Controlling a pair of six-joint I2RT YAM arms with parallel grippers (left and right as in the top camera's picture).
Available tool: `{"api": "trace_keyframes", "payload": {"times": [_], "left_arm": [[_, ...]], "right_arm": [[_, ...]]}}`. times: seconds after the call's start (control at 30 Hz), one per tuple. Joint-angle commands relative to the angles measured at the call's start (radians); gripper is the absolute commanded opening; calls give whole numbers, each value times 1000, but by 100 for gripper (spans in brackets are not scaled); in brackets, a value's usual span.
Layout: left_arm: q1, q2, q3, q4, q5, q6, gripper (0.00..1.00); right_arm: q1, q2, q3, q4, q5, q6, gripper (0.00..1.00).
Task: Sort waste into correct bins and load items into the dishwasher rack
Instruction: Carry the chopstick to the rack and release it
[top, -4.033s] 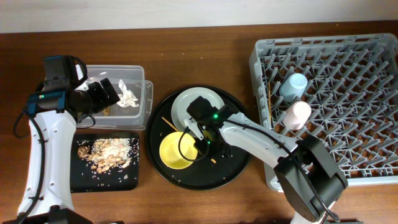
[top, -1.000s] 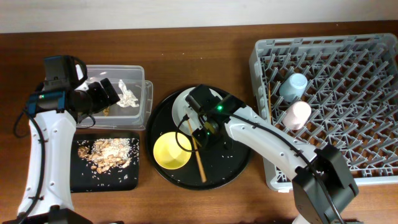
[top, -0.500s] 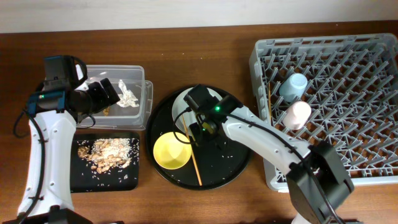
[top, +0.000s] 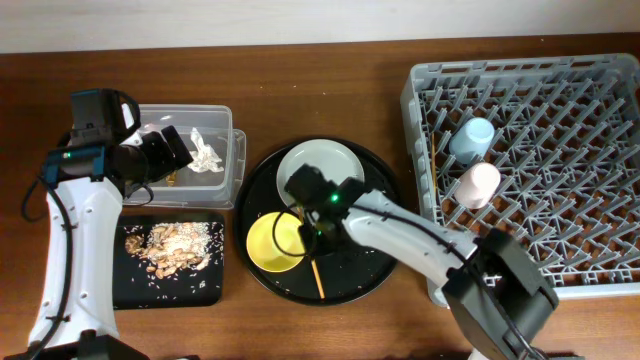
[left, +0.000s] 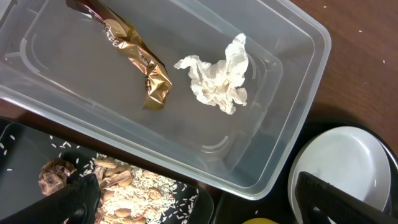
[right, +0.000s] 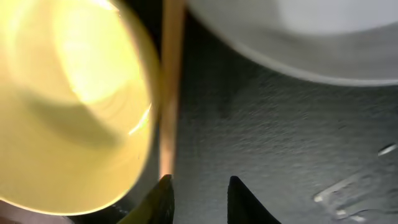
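Observation:
The wooden chopstick's narrow width (top: 318, 280) has my right gripper's fingers lined up across it, so I should go on moving toward the chopstick's body (right: 168, 140) beside the yellow bowl until the fingers are around it.
My right gripper (top: 310, 232) is low over the round black tray, beside the yellow bowl (top: 272, 243). In the right wrist view its jaws (right: 200, 190) stand slightly open with only tray floor between them. A wooden chopstick (right: 171, 93) runs away from the left fingertip along the bowl (right: 68, 106). The pale plate (top: 320, 165) lies behind. My left gripper (left: 196, 186) hangs wide open and empty above the clear tub (left: 292, 118), which holds the white tissue (left: 217, 78) and gold wrapper (left: 140, 59). Food scraps with rice (top: 170, 248) lie in the black rectangular tray.
The grey rack (top: 560, 220) fills the right side, with a light-blue cup (top: 472, 138) and a pink cup (top: 478, 185) standing near its left wall. The round black tray (top: 375, 265) nearly touches the rack and the tub. Bare wood lies in front.
My right gripper has narrowed a little and shifted left toward the bowl. The chopstick has swung and now lies by the bowl. The left arm is unmoved.

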Motion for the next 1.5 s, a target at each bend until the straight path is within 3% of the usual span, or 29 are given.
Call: {"api": "trace_keyframes", "payload": {"times": [0.0, 0.4, 0.53, 0.6, 0.93, 1.13, 1.27, 1.47], "left_arm": [[2, -12, 1, -1, -8, 9, 100], [2, -12, 1, -1, -7, 9, 99], [2, -12, 1, -1, -8, 9, 100], [2, -12, 1, -1, -8, 9, 100], [2, -12, 1, -1, -8, 9, 99], [2, -12, 1, -1, -8, 9, 99], [2, -12, 1, -1, -7, 9, 99], [2, -12, 1, -1, -7, 9, 99]], "right_arm": [[50, 6, -31, 3, 59, 119, 29], [80, 7, -131, 172, 70, 178, 32], [80, 7, -156, 211, 69, 178, 17], [79, 6, -155, 212, 69, 178, 4], [20, -114, -51, 78, 165, 147, 4], [-169, -282, 50, -34, 166, -41, 4], [-397, -332, 60, -100, 167, -289, 4], [-660, -290, 60, -111, 166, -375, 4]]}}
